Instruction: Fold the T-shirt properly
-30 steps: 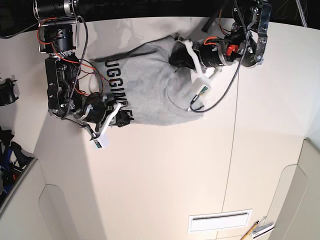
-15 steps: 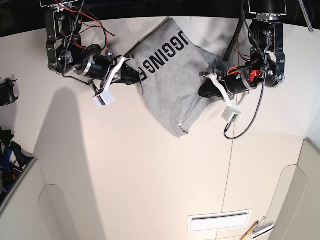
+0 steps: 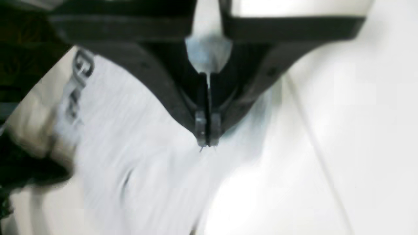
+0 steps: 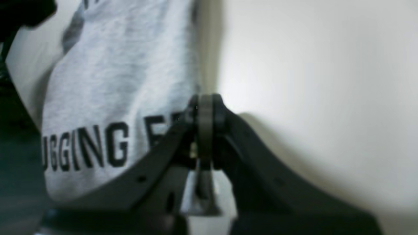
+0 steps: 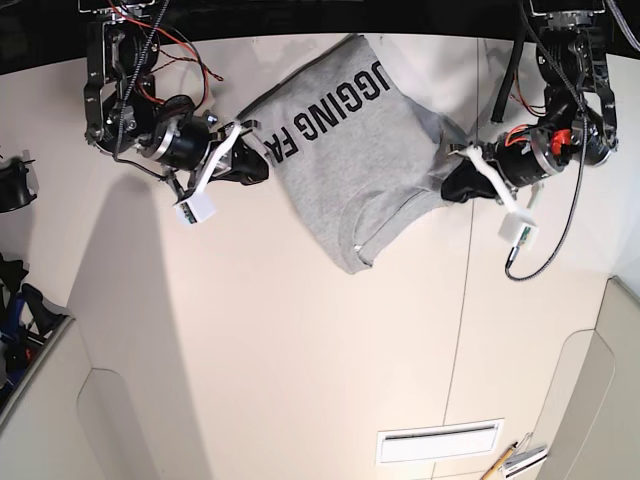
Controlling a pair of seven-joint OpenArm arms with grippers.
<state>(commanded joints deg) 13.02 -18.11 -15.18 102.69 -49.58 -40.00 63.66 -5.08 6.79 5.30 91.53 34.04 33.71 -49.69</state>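
Observation:
My grippers have the T-shirt's black lettering (image 5: 332,112) slanting across the table between them, so next I turn the T-shirt square to the table's far edge (image 5: 440,37) before I move both grippers away from it.
The heather-grey T-shirt (image 5: 350,140) lies on the cream table (image 5: 300,360) between my two grippers, lettering side up, one corner pointing toward the table's middle. My right gripper (image 5: 262,170), on the base view's left, is shut at the shirt's edge beside the black lettering; in the right wrist view the gripper (image 4: 204,109) only presses on the T-shirt (image 4: 124,75). My left gripper (image 5: 452,185), on the base view's right, is shut at the opposite edge; in the blurred left wrist view the gripper (image 3: 206,138) only presses on the T-shirt (image 3: 137,153).
A seam (image 5: 465,330) runs down the table's right part. A white slotted vent (image 5: 440,441) and pencils (image 5: 515,460) lie near the front right. Dark gear (image 5: 14,185) sits beyond the table's left edge. A white block on a cable (image 5: 520,229) hangs off the left arm.
The left gripper has moved right and the right gripper slightly left and down, spreading the shirt wider between them. The shirt has turned a little, and more of its lettering now shows.

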